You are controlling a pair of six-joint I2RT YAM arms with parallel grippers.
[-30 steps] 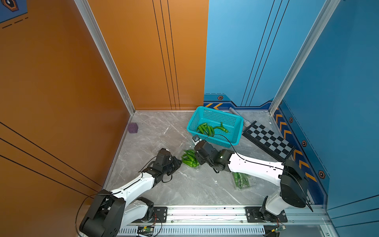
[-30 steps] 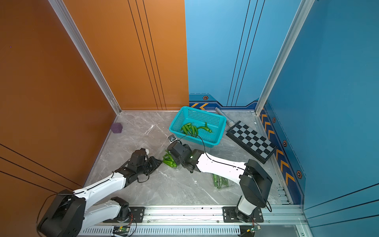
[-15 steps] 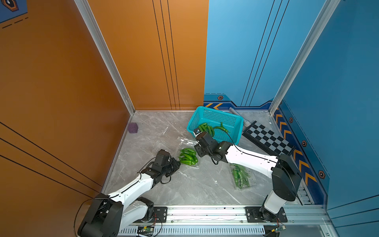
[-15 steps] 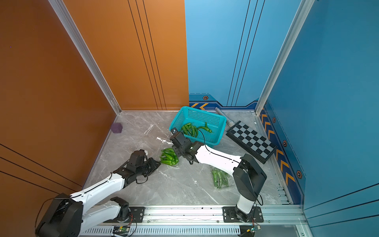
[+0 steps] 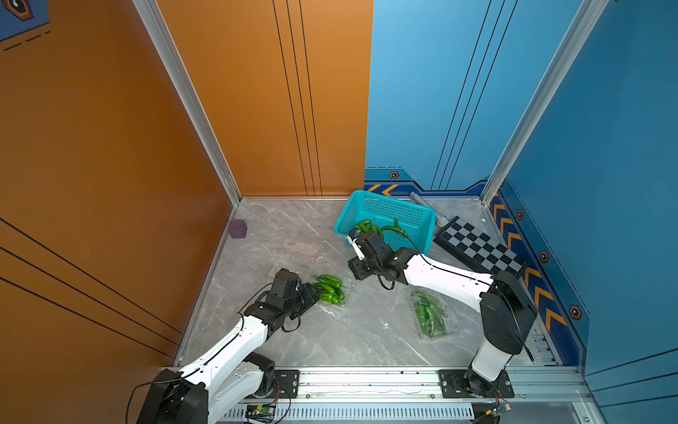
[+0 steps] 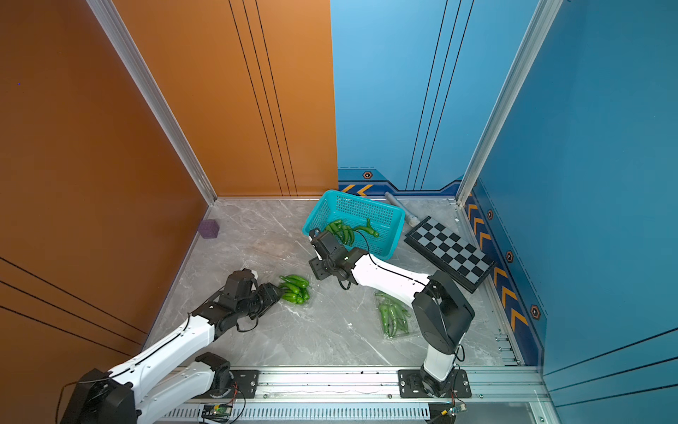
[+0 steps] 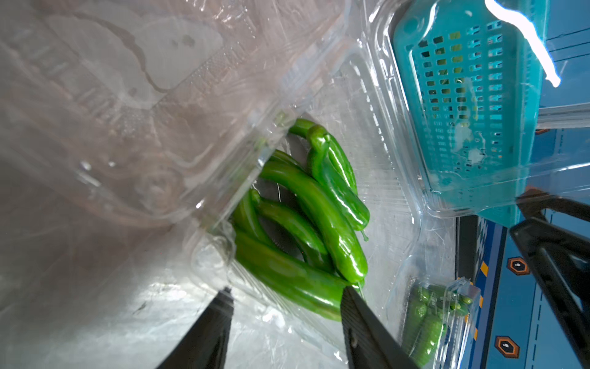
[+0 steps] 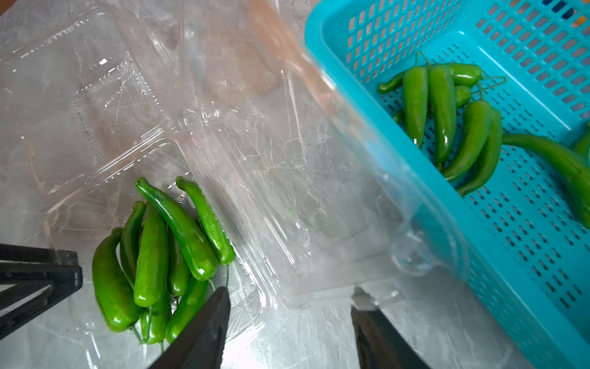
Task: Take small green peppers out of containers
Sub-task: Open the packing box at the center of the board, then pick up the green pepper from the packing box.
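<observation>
Next, I take a pepper (image 8: 151, 257) with my right gripper while my left gripper steadies the tray, because the teal basket (image 5: 387, 214) is on the other side of the raised lid from my left gripper.
A heap of small green peppers (image 5: 330, 289) (image 6: 295, 288) (image 7: 306, 220) (image 8: 159, 255) lies in an opened clear container (image 8: 252, 306) mid-floor. Its lid (image 8: 287, 198) stands raised toward the basket. My left gripper (image 5: 314, 293) (image 7: 287, 292) is open at the tray's near edge, one fingertip (image 7: 349, 295) against a pepper. On the other side of the tray my right gripper (image 5: 355, 271) (image 8: 292, 292) is open, with the lid's edge at one fingertip (image 8: 362, 303). A shut container of peppers (image 5: 433, 315) (image 6: 394, 319) lies to the right. An empty container (image 5: 290, 265) lies to the left.
A teal basket (image 5: 385, 211) (image 6: 352, 205) (image 8: 351, 73) with several peppers (image 5: 370, 227) (image 8: 443, 118) stands just behind my right wrist. A chessboard (image 5: 477, 249) lies at the right wall, a grey cylinder (image 5: 427, 207) at the back, a purple cube (image 5: 237, 228) by the left wall.
My left gripper's jaws have gone from nearly shut to open at the tray edge. The right jaws have spread wider, and the right wrist has swung back toward the basket.
</observation>
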